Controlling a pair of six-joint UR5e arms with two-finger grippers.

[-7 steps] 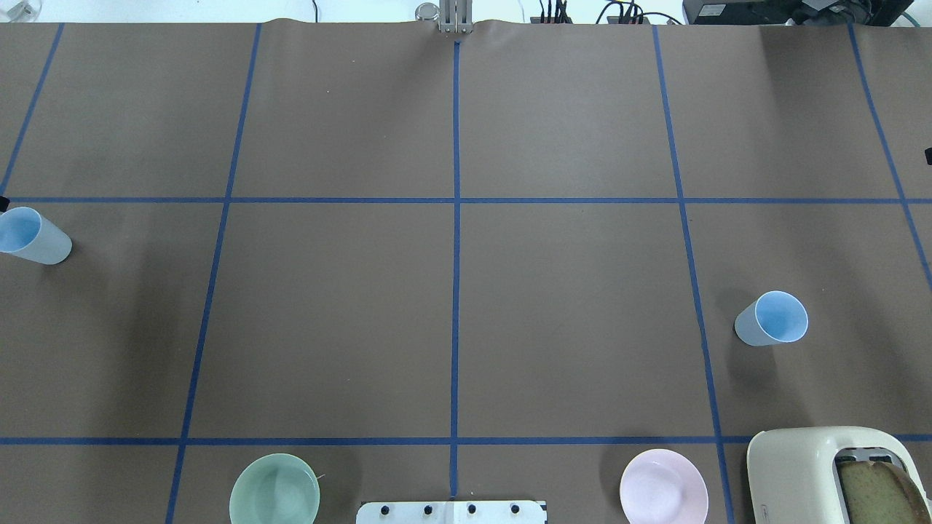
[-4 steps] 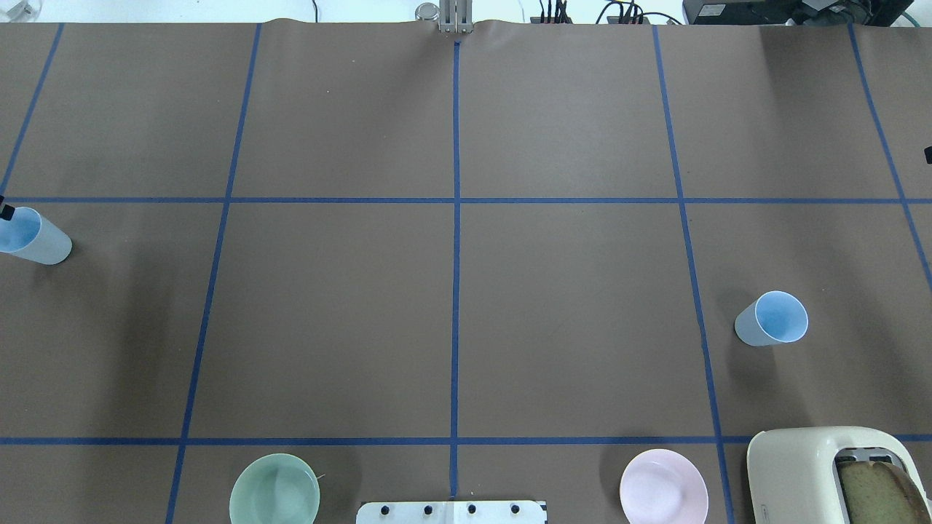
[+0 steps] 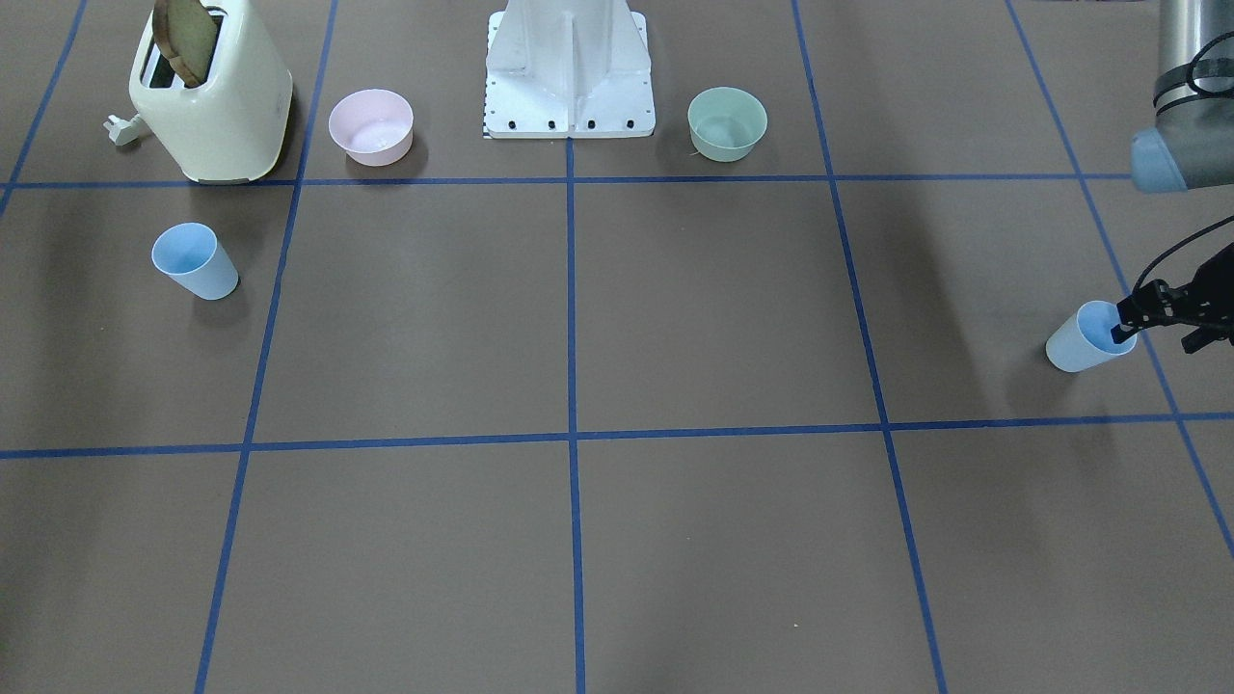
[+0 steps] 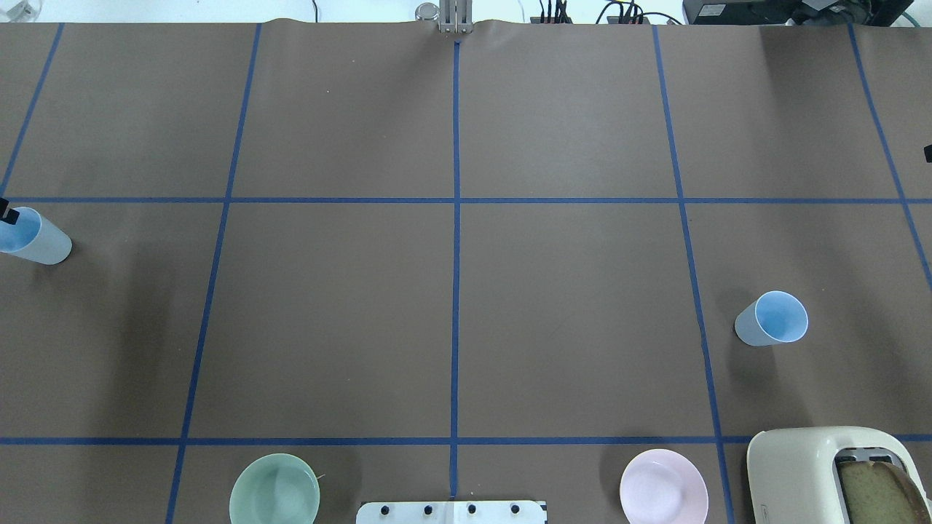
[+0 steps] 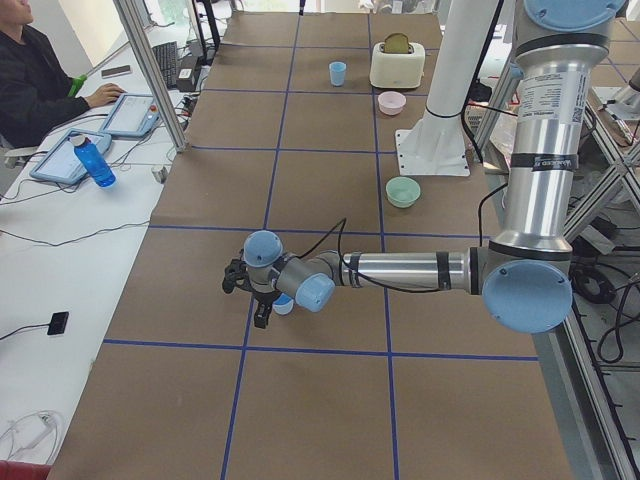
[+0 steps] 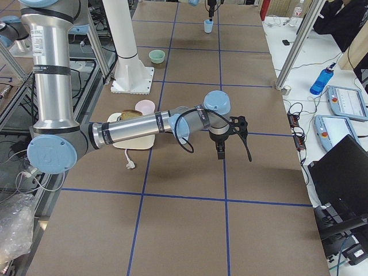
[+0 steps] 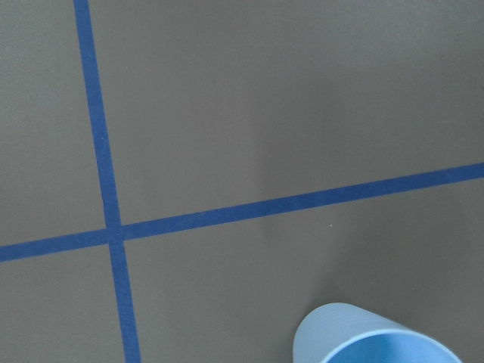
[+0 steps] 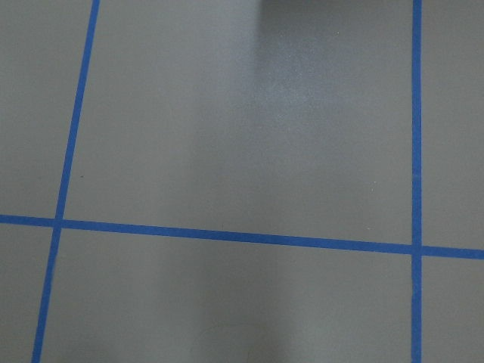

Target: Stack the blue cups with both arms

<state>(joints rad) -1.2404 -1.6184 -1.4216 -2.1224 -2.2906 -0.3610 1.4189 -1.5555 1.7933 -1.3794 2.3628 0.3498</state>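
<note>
The cup (image 3: pixel 1082 343) will tip toward my left gripper's fingers when I lift, because one side of the pale-blue cup's rim (image 3: pixel 1126 323) is between them.
One pale-blue cup (image 3: pixel 1075 345) stands at the table's end on my left side; it also shows in the overhead view (image 4: pixel 44 244) and the left wrist view (image 7: pixel 355 344). My left gripper (image 3: pixel 1152 328) is open at this cup's rim, with one finger (image 3: pixel 1121 326) over its mouth and the other outside. The second blue cup (image 3: pixel 198 262) stands upright by the toaster and shows in the overhead view (image 4: pixel 773 320). My right gripper (image 6: pixel 233 146) hovers over bare table, apart from that cup. It is open.
A cream toaster (image 3: pixel 217 106) with a bread slice, a pink bowl (image 3: pixel 371 125) and a green bowl (image 3: pixel 728 123) stand near the white base column (image 3: pixel 569 67). Blue tape lines cross the brown table. An operator sits at a side desk (image 5: pixel 40 80).
The left gripper's black fingertip has come further in at the overhead view's left edge, onto the cup's rim. The cups have not moved, but the right arm has moved slightly, its black tip a little further up at the overhead view's right edge.
</note>
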